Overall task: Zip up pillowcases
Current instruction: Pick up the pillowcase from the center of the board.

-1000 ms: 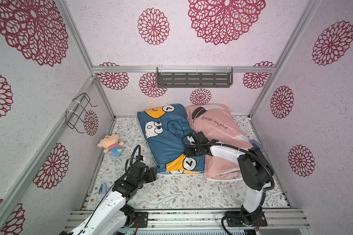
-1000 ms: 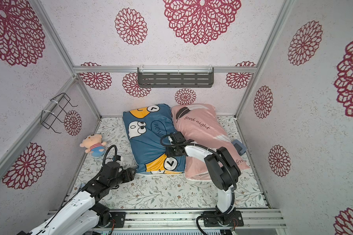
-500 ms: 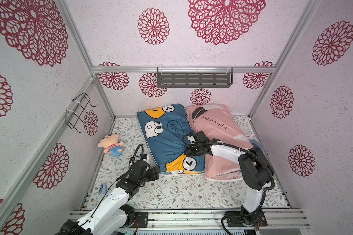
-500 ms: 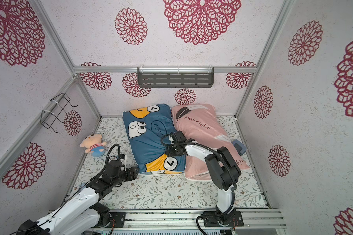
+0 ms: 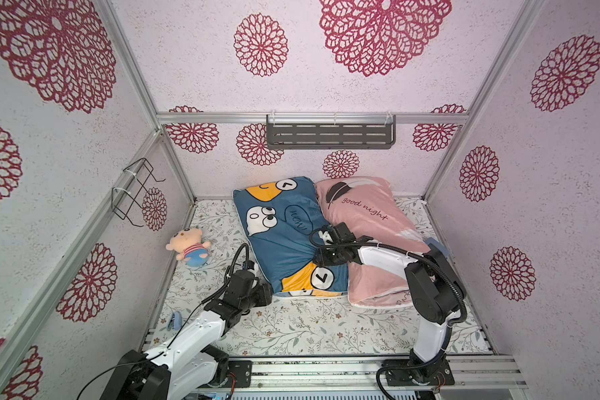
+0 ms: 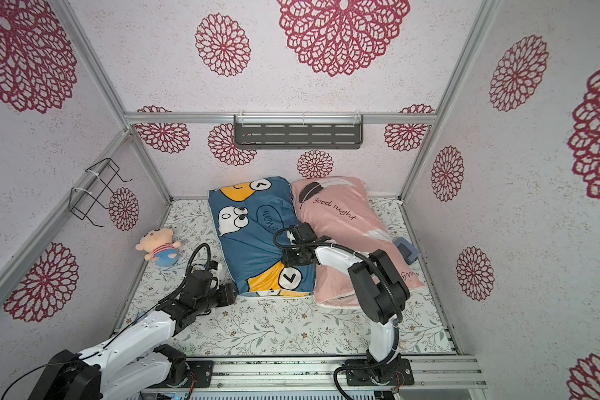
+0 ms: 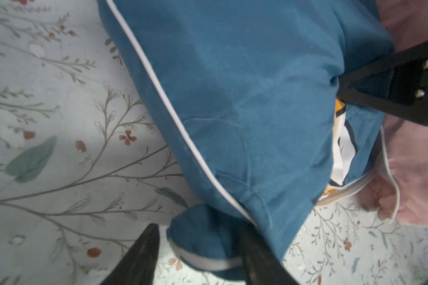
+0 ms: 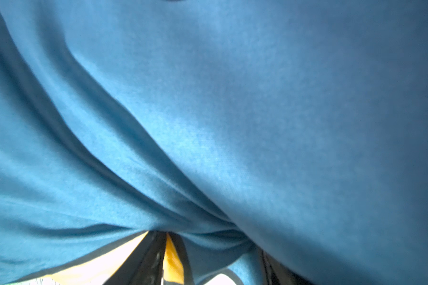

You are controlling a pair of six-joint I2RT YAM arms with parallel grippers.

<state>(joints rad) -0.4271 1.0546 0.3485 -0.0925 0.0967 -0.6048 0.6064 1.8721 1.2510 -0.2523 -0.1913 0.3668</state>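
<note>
My right gripper is holding a bunched fold (image 5: 312,260) of the blue pillowcase away from the pillowcase's near corner. It needs to open and move to the blue pillowcase's edge (image 5: 279,292) next to my left gripper.
The blue pillowcase (image 5: 284,239) (image 6: 253,242) with cartoon figures lies beside the pink "good night" pillowcase (image 5: 368,221) (image 6: 340,221) on the floral sheet. My right gripper (image 5: 317,259) (image 6: 284,259) reaches across the pink one and is shut on a bunched fold of blue fabric (image 8: 208,244). My left gripper (image 5: 269,294) (image 6: 234,292) sits low at the blue pillowcase's near left corner. In the left wrist view that white-piped corner (image 7: 203,241) lies between the jaws of the left gripper (image 7: 198,229), with a gap to one finger (image 7: 139,256). No zipper shows.
A plush doll (image 5: 187,244) lies by the left wall. A small blue clip (image 5: 174,320) sits near my left arm. A blue-grey object (image 6: 406,251) rests behind the pink pillowcase at the right wall. A grey shelf (image 5: 329,133) and a wire rack (image 5: 134,192) hang on the walls.
My left gripper has crept right onto the blue pillowcase's corner and its jaws have narrowed a little. The right arm and both pillowcases have stayed put.
</note>
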